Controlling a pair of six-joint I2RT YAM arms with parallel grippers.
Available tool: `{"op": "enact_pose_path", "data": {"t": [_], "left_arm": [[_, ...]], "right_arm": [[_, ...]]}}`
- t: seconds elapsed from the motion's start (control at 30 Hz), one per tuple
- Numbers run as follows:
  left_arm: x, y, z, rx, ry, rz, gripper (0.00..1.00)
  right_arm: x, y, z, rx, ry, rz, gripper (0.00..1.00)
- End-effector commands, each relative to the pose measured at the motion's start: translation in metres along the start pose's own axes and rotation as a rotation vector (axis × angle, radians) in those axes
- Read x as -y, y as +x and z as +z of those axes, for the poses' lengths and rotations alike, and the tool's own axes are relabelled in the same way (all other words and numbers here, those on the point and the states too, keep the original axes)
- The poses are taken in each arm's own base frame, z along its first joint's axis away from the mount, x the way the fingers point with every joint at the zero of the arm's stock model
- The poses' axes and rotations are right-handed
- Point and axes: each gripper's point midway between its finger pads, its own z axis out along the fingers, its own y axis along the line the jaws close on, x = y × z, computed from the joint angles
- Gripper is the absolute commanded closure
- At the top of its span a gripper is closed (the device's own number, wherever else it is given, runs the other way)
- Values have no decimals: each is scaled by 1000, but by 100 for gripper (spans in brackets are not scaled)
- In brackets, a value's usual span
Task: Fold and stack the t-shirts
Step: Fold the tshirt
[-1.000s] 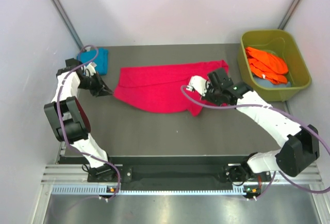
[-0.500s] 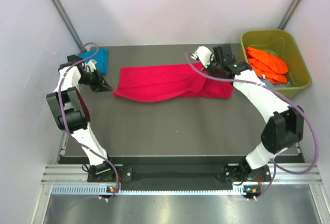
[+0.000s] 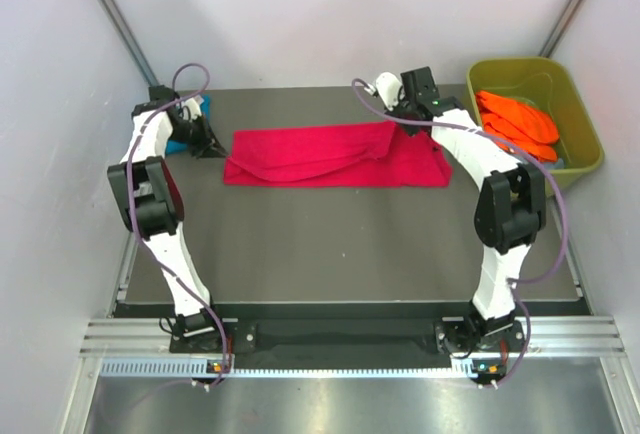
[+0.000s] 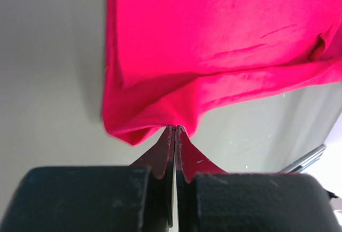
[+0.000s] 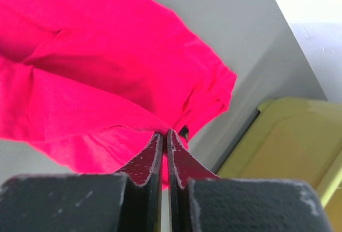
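Both ends of the t-shirt's loose edge are in my grippers, so my left gripper should keep going toward the far edge until the flap is flat.
A crimson-pink t-shirt lies as a long folded band across the far half of the table. My left gripper is at its left end and is shut on the cloth's edge. My right gripper is at the shirt's far right corner, also shut on a pinch of the crimson cloth. A teal-blue t-shirt lies in the far left corner, mostly hidden behind the left arm. Bright orange t-shirts lie bunched in the tub.
The olive-green plastic tub stands at the far right, close to the right arm's elbow; its rim shows in the right wrist view. White walls close in on the table at the back and both sides.
Both grippers have carried the shirt's near edge toward the back of the table, folding it into a narrower, straighter band. The right arm swung up from mid-table; the left moved slightly back.
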Motion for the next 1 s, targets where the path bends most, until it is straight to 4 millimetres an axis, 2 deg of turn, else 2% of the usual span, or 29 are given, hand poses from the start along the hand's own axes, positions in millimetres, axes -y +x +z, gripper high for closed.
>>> {"op": "enact_pose_path", "data": {"t": [0.0,0.17,0.43,0.6,0.73,0.97], "left_arm": [[9,-17,10,29,7,89,100],[14,-36,19,64,-17,139,100],[1,-62,27,115,-74,167,100],[-9,-70,32,132,-125,156,100],[-10,-78,31,156,-132,166,100],[-16,-79,34,157,-158,158,100]], "right_arm": [[29,-26,-1,80,63,39,100],[46,-28,9,92,96,82,100],[62,-28,23,97,123,111,100],[60,-27,35,85,116,113,100],[58,-22,45,70,113,117,100],[59,-19,62,58,124,123,100]]}}
